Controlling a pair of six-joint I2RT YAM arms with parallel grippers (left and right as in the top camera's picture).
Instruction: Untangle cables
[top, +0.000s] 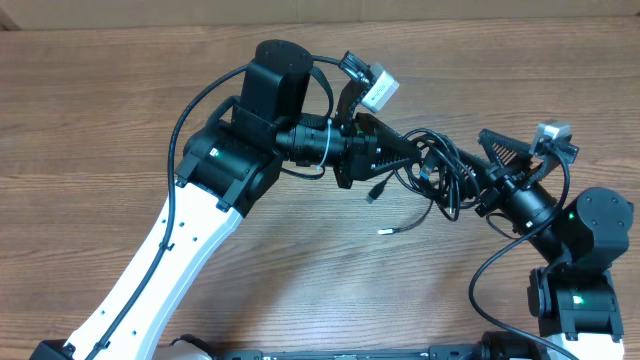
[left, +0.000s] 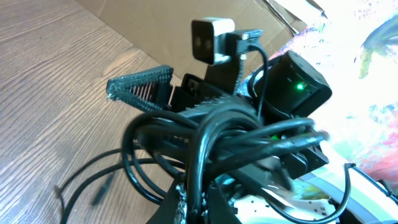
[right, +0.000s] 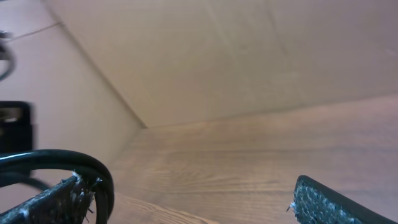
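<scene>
I can see one cable loop (right: 81, 160) hanging over a finger of my open right gripper, so I should pull that finger out of the loop before I reach into the tangle (top: 432, 168).
The cables (top: 443, 183) are a bunch of thin black cords lifted between the two arms, with two plug tips (top: 385, 231) hanging down over the table. My left gripper (top: 415, 150) is shut on a cable at the tangle's left side. In the left wrist view that cable (left: 200, 155) rises from between the closed fingers (left: 180, 208) into thick loops. My right gripper (top: 472, 160) stands open at the tangle's right side. One cable loop (right: 93, 171) hangs over its left finger (right: 50, 202). The right finger (right: 342, 202) is bare, and nothing lies between the two.
The wooden table (top: 100, 120) spreads to the left and front. A cardboard wall (right: 249, 56) stands behind it. The right wrist camera (left: 211, 38) and the right arm's body (left: 292, 87) sit close behind the tangle in the left wrist view.
</scene>
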